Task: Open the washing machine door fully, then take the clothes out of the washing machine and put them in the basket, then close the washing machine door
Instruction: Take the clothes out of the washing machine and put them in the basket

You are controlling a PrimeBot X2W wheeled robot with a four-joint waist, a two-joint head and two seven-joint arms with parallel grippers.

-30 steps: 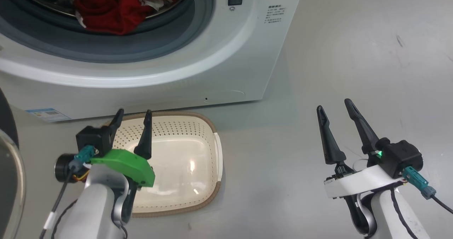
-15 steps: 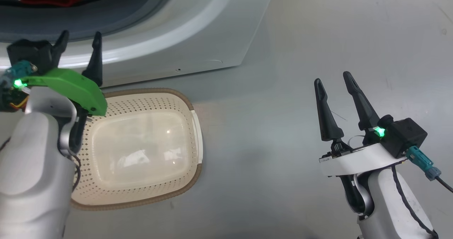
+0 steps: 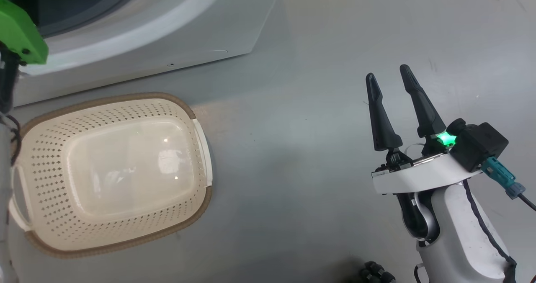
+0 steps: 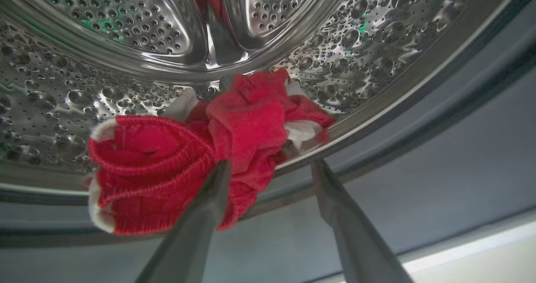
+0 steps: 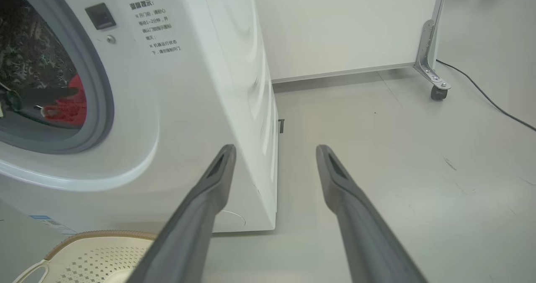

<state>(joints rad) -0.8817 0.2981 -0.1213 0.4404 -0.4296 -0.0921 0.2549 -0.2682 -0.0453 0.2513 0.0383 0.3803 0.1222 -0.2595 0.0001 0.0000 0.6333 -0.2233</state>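
Observation:
The ribbed red piece (image 4: 148,182) is folded next to the smooth red heap (image 4: 249,113), so the ribbed piece will stay behind when the robot pulls the heap out.
The washing machine (image 3: 167,36) stands at the upper left of the head view, its porthole open. The clothes (image 4: 243,128), a red heap with white trim, lie on the front lip of the steel drum (image 4: 125,32). My left gripper (image 4: 270,165) is open at the porthole, its left finger in front of the heap and nothing between the fingers. The clothes (image 5: 67,103) also show red through the porthole in the right wrist view. The cream basket (image 3: 50,149) sits on the floor below the machine, with nothing in it. My right gripper (image 3: 388,73) hangs open over bare floor to the right. The washing machine door is out of view.
Grey floor spreads to the right of the machine. A white panel on a castor (image 5: 437,92) stands behind, with a black cable (image 5: 494,103) trailing across the floor. My left arm's green cover (image 3: 19,32) sits at the head view's upper left edge.
The head camera has turned, shifting the machine and basket left. My left arm has moved from above the basket to the porthole. The right gripper stays open and much as before.

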